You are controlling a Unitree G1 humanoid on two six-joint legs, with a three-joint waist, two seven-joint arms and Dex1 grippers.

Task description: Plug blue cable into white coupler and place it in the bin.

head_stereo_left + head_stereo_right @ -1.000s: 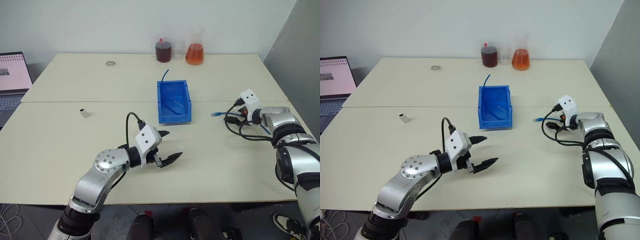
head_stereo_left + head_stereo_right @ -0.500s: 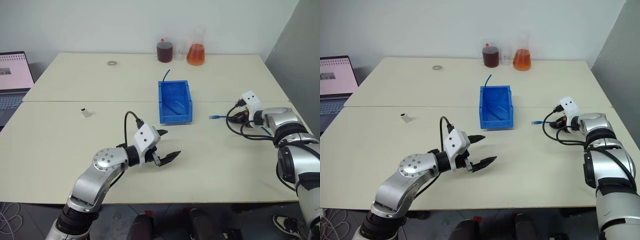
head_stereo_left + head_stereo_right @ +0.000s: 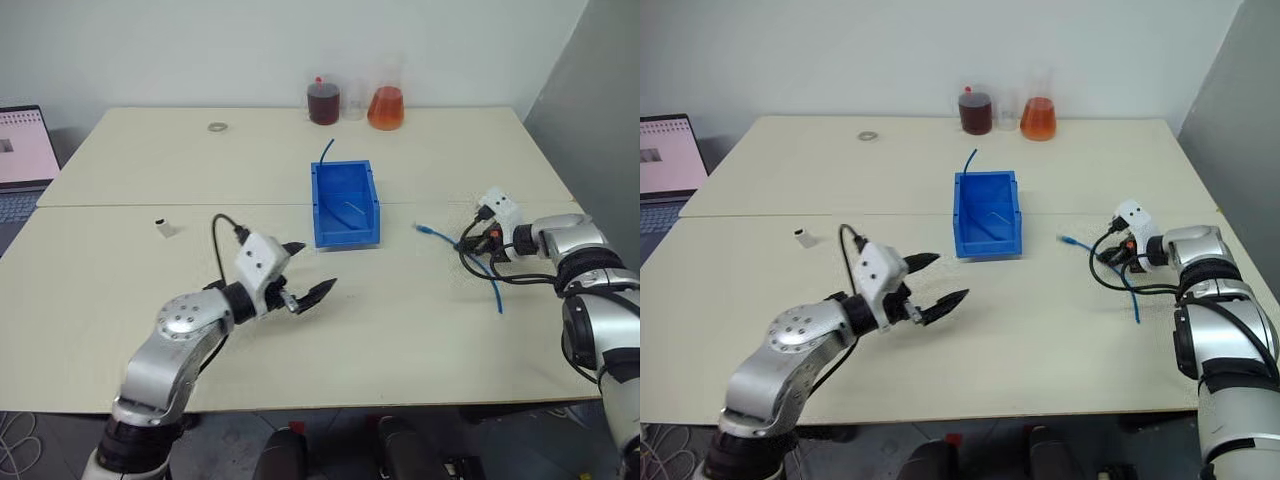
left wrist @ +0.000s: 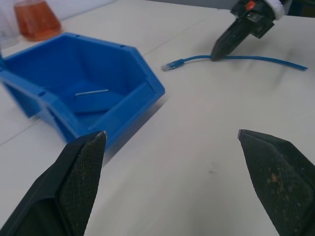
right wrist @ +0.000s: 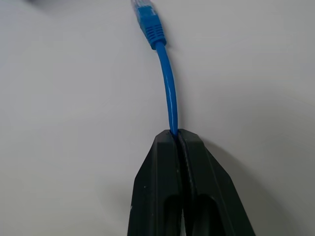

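Note:
My right gripper keeps moving the blue cable to the open space (image 3: pixel 350 310) before the bin and will let go of it there, because its plug (image 3: pixel 423 229) sticks out free toward my left gripper.
The blue cable (image 3: pixel 443 235) lies on the table right of the bin, its plug (image 5: pixel 147 20) pointing toward the bin and its tail (image 3: pixel 494 290) trailing toward the front edge. My right gripper (image 3: pixel 468 243) is shut on the cable a short way behind the plug, and its fingertips (image 5: pixel 173 140) pinch the cord. The bright-blue bin (image 3: pixel 317 205) stands mid-table. The tiny white coupler (image 3: pixel 161 227) sits alone on the table far to the left. My left gripper (image 3: pixel 315 266) hovers open in front of the bin's near left corner, holding nothing, and its wide-spread fingers (image 4: pixel 81 169) frame bare table (image 4: pixel 123 93).
Two flasks, one dark (image 3: pixel 322 102) and one orange (image 3: pixel 386 105), stand at the table's back edge. A short dark-blue stub (image 3: pixel 327 150) sticks up behind the bin. A laptop (image 3: pixel 20 155) sits at the far left and a small ring (image 3: pixel 217 127) at the back left.
My right gripper closed on the blue cable and turned, drawing it back slightly, so its tail now shows on the table. My left gripper moved to the left, still open.

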